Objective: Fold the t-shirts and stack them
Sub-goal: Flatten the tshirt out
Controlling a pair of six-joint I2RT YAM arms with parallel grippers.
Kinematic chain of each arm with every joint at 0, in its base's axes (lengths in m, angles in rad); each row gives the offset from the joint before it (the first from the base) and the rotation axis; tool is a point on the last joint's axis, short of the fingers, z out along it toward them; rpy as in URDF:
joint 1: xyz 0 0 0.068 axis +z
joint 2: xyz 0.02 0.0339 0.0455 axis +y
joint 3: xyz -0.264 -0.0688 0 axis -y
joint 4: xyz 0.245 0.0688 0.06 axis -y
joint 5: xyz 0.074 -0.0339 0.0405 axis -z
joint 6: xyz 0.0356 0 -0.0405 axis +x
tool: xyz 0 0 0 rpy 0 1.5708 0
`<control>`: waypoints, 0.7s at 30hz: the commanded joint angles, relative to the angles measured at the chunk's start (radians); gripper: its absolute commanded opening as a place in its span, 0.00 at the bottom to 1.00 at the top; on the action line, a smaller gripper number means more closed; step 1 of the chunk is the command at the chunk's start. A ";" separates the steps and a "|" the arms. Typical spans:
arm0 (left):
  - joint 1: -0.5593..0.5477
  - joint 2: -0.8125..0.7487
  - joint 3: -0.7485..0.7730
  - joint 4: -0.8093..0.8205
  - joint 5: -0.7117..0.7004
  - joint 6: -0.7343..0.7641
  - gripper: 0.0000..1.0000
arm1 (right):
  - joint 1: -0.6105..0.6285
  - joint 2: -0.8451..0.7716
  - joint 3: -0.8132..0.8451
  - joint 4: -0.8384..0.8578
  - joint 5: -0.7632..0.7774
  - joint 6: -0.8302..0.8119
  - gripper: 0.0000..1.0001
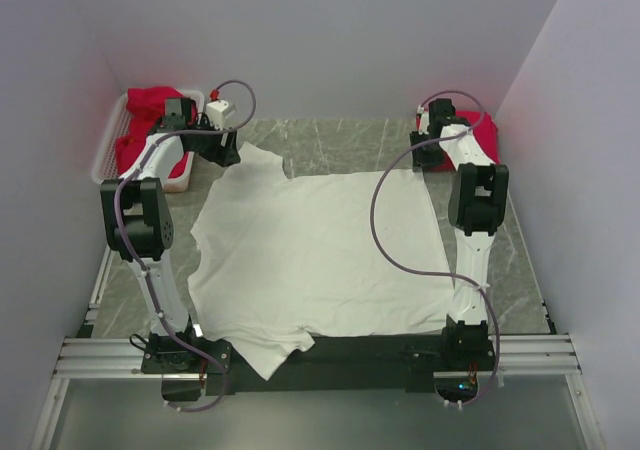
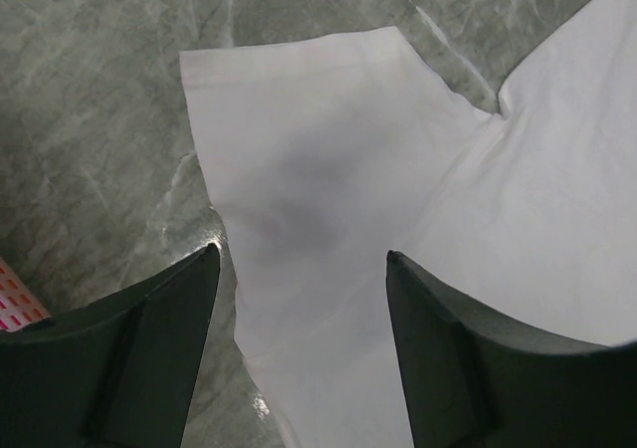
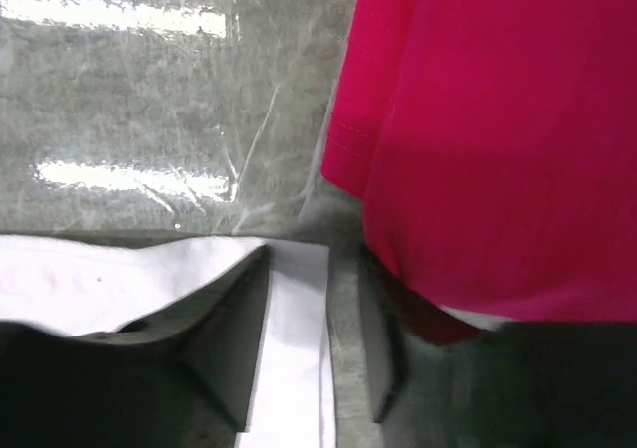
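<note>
The shirt's far corner is between my right gripper's fingers, but the sleeve's end (image 1: 264, 151) is still beyond my hovering left gripper, which should pinch the sleeve's corner (image 1: 246, 145) before folding.
A white t-shirt (image 1: 315, 260) lies spread flat on the grey marble table. My left gripper (image 1: 228, 155) is open above its far-left sleeve (image 2: 318, 159), one finger (image 2: 149, 348) over the table beside the sleeve edge and the other over cloth. My right gripper (image 1: 422, 160) is open and low at the shirt's far-right corner (image 3: 294, 338); the corner edge lies between its fingers. A folded red t-shirt (image 3: 498, 129) lies just right of that gripper (image 3: 317, 334); it also shows in the top view (image 1: 482, 130).
A white basket (image 1: 108, 140) at the far left holds more red cloth (image 1: 145, 120). Grey walls close in both sides and the back. A black strip and aluminium rail (image 1: 320, 355) run along the near edge, with the shirt's near sleeve draped over it.
</note>
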 commanded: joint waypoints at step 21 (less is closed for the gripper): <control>-0.069 0.382 0.324 0.070 -0.217 -0.079 0.71 | -0.014 0.001 0.006 -0.013 -0.122 -0.023 0.00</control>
